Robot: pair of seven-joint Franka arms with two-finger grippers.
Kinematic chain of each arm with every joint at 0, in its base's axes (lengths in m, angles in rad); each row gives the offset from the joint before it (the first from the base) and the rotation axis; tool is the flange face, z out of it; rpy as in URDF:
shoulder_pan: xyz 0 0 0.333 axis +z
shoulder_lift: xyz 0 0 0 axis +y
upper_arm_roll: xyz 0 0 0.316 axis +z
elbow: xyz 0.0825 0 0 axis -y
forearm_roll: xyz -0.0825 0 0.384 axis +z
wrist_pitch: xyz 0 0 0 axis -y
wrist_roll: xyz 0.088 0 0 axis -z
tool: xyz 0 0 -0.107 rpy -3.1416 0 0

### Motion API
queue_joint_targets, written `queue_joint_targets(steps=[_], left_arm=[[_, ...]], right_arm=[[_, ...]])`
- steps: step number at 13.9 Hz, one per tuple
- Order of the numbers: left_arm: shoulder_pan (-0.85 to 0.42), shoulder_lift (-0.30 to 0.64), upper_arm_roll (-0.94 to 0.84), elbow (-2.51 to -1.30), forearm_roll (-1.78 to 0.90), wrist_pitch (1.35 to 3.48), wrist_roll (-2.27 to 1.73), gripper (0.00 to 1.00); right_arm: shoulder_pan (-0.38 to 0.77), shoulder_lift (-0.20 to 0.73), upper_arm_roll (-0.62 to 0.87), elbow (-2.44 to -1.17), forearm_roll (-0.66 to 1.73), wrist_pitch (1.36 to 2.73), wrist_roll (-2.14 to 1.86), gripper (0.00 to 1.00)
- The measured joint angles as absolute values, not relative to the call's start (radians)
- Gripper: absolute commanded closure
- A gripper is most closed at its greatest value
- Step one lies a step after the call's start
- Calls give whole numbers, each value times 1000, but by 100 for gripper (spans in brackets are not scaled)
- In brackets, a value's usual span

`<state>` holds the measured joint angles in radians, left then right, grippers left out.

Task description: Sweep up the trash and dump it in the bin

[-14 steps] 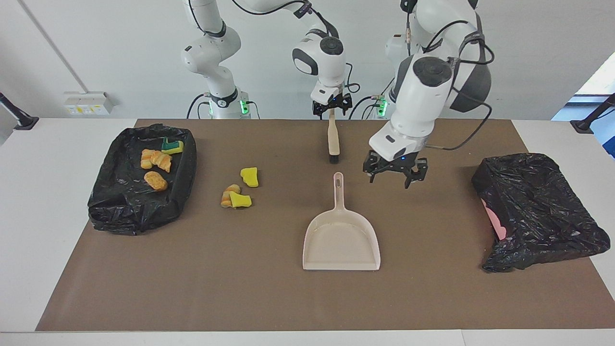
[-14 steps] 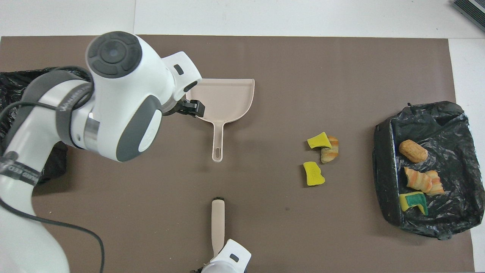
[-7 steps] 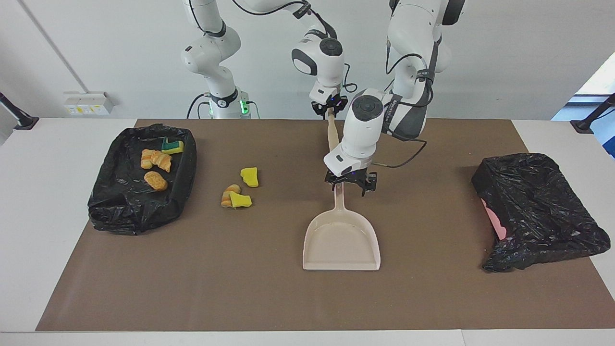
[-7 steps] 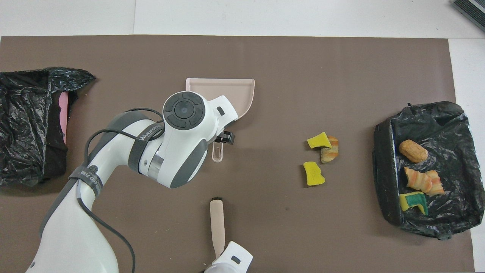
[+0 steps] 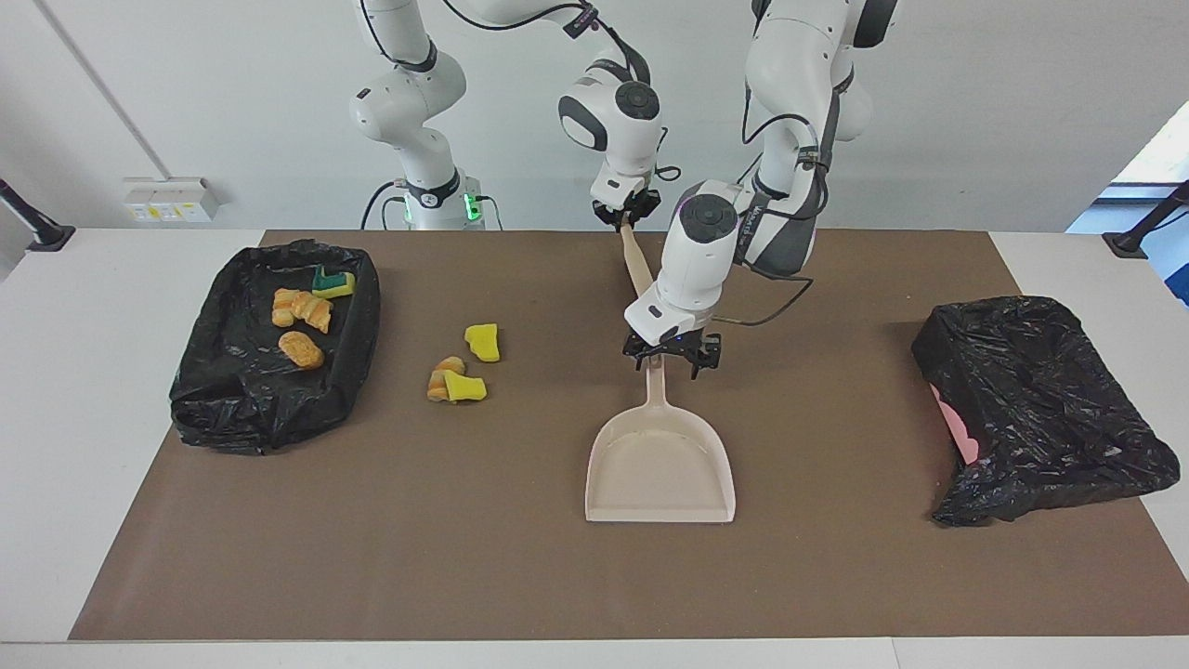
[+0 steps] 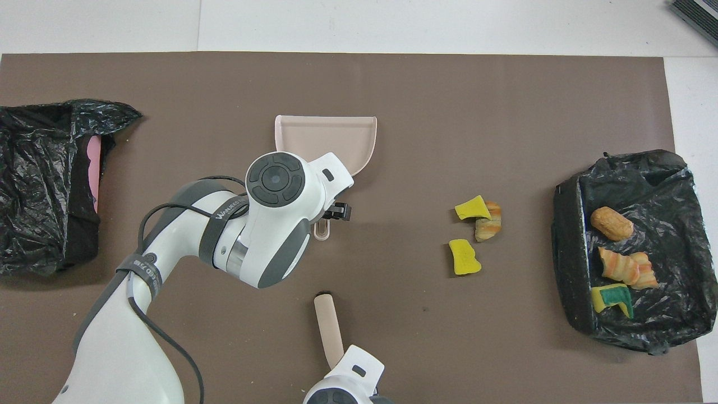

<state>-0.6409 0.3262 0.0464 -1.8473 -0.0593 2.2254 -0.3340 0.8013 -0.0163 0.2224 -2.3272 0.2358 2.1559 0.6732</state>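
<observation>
My left gripper is to grip the dustpan's handle point(image 6: 321, 231), because the dustpan's opening point(image 6: 326, 118) faces the mat's far edge, and it is to turn the opening toward the loose trash before I sweep.
Three loose trash pieces lie on the brown mat: a yellow sponge chunk point(image 5: 482, 341) point(image 6: 464, 257), and another yellow chunk point(image 5: 465, 388) touching a striped pastry lump point(image 5: 444, 370) point(image 6: 489, 222). More pastry lumps point(image 5: 301, 348) and a green-backed sponge point(image 5: 332, 282) lie in the black-lined bin point(image 5: 360, 325). My left gripper point(image 5: 671, 360) is open, down at the beige dustpan's point(image 5: 659, 465) handle end, fingers either side of it. My right gripper point(image 5: 625, 217) is shut on the beige brush point(image 5: 637, 262), holding it tilted, its bristle end hidden by the left arm.
A second crumpled black bag point(image 5: 1040, 400) with something pink at its edge lies at the left arm's end of the mat. The bin with trash stands at the right arm's end. The dustpan's mouth points away from the robots.
My left gripper swung from beside the dustpan to over its handle and came down around it. My right gripper closed on the brush and tilted it slightly.
</observation>
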Motion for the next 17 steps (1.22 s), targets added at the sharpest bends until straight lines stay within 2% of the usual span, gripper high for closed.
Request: queue_joint_targets(steps=[1, 3, 4, 5, 7, 8, 10, 12, 14, 17], left_arm=[[-646, 326, 47, -1850, -59, 2230, -338, 3], [-649, 325, 47, -1850, -60, 2239, -340, 42], [-649, 325, 49, -1850, -60, 2239, -341, 55], [-649, 325, 49, -1850, -60, 2239, -341, 56], [-649, 325, 49, -1850, -60, 2242, -341, 84], [-649, 325, 49, -1850, -60, 2244, -341, 94], [-649, 325, 50, -1850, -60, 2248, -337, 100], [-649, 324, 52, -1849, -59, 2249, -328, 100], [-649, 315, 56, -1848, -57, 2239, -259, 100], [-645, 256, 72, -1845, -49, 2105, -79, 100]], right_arm=[[776, -35, 221, -2320, 236, 2104, 656, 100], [722, -97, 218, -2309, 226, 1978, 629, 100], [690, -140, 217, -2305, 209, 1901, 612, 100], [654, -185, 216, -2304, 194, 1827, 588, 100], [569, -268, 213, -2302, 147, 1698, 534, 100], [524, -300, 211, -2301, 107, 1653, 518, 100], [441, -327, 211, -2298, 26, 1623, 508, 100], [357, -316, 211, -2289, -55, 1624, 497, 100], [273, -280, 211, -2266, -124, 1640, 455, 100], [174, -217, 211, -2241, -190, 1743, 360, 100]])
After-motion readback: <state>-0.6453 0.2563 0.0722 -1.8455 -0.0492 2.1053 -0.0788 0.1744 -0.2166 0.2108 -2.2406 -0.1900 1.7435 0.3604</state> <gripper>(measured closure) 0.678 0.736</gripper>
